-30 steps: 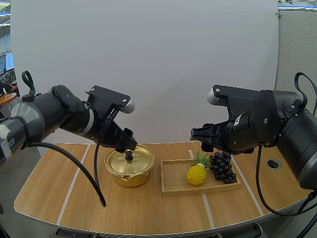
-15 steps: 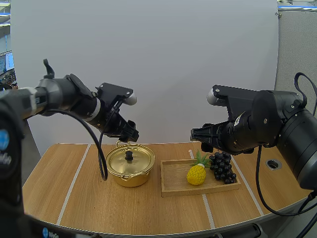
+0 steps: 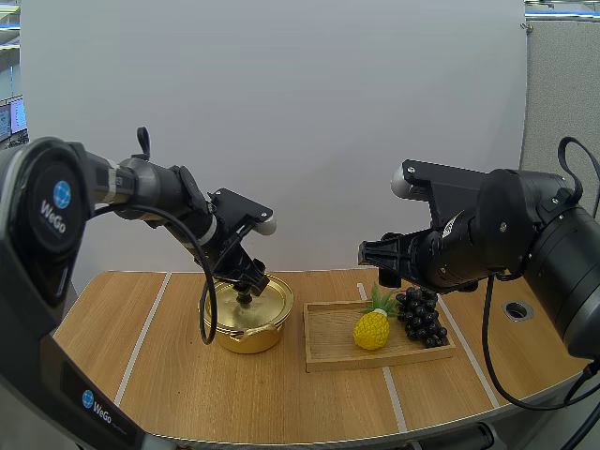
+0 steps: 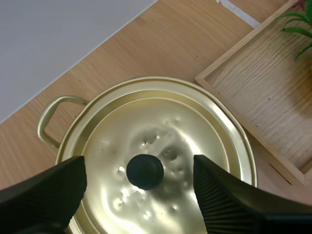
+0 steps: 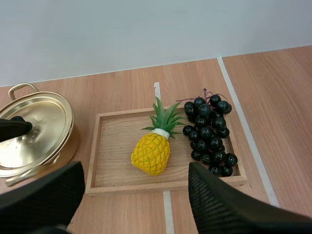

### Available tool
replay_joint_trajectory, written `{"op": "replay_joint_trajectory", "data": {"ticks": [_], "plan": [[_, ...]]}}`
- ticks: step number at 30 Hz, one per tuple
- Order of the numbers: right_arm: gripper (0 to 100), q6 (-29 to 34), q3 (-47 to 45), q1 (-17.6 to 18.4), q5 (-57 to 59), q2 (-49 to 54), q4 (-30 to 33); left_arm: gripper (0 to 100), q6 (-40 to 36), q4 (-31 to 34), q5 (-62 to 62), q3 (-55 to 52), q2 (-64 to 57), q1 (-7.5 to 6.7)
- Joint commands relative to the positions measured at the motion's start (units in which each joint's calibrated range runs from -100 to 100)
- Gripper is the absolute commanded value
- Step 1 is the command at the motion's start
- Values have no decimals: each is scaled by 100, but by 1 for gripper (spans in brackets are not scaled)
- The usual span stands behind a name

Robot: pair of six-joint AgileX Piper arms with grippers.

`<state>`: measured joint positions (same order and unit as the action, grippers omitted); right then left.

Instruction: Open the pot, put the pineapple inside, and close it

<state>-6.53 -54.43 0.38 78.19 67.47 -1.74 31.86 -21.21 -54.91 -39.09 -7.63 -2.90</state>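
The lid (image 3: 265, 302) will come off in one piece and leave the pot standing when I lift it, because the handles (image 3: 252, 333) join the pot below the lid's rim.
A gold pot (image 3: 247, 319) with its lid on stands left of the middle of the table. My left gripper (image 3: 247, 282) hangs right over the lid's black knob (image 4: 145, 171). It is open, with a finger (image 4: 46, 195) on each side of the knob and neither touching it. A yellow pineapple (image 3: 372, 329) lies in the wooden tray (image 3: 328, 352), its green leaves pointing toward the back. My right gripper (image 3: 379, 259) hovers open well above the tray, and the pineapple (image 5: 151, 152) shows below and between its fingers.
A bunch of dark grapes (image 3: 422, 317) lies in the tray's right half, touching the pineapple's leaves. The tray sits close to the right of the pot (image 5: 34, 139). A round hole (image 3: 517, 309) is set in the table at the far right.
My left arm has come down and to the right, from higher above the pot to close over the lid's knob. The right arm has barely moved.
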Motion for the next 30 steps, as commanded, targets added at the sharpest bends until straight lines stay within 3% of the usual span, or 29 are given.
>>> {"op": "replay_joint_trajectory", "data": {"ticks": [1, 19, 20, 24, 26, 27, 30], "plan": [[100, -14, 49, 8, -22, 6, -22, 100, -77, 52, 158, 153, 188, -24], [100, -14, 49, 8, -22, 6, -22, 100, -87, -15, 156, 408, 811, -24], [100, -14, 49, 8, -22, 6, -22, 89, -87, -42, 136, 408, 810, -24], [100, -14, 49, 8, -22, 6, -22, 27, -87, -42, 30, 408, 810, -24], [100, -14, 49, 8, -22, 6, -22, 5, -87, -42, -87, 408, 810, -24], [100, -14, 49, 8, -22, 6, -22, 0, -87, -42, -146, 408, 768, -24], [100, -14, 49, 8, -22, 6, -22, 0, -87, -32, -279, 412, 592, -24]]}}
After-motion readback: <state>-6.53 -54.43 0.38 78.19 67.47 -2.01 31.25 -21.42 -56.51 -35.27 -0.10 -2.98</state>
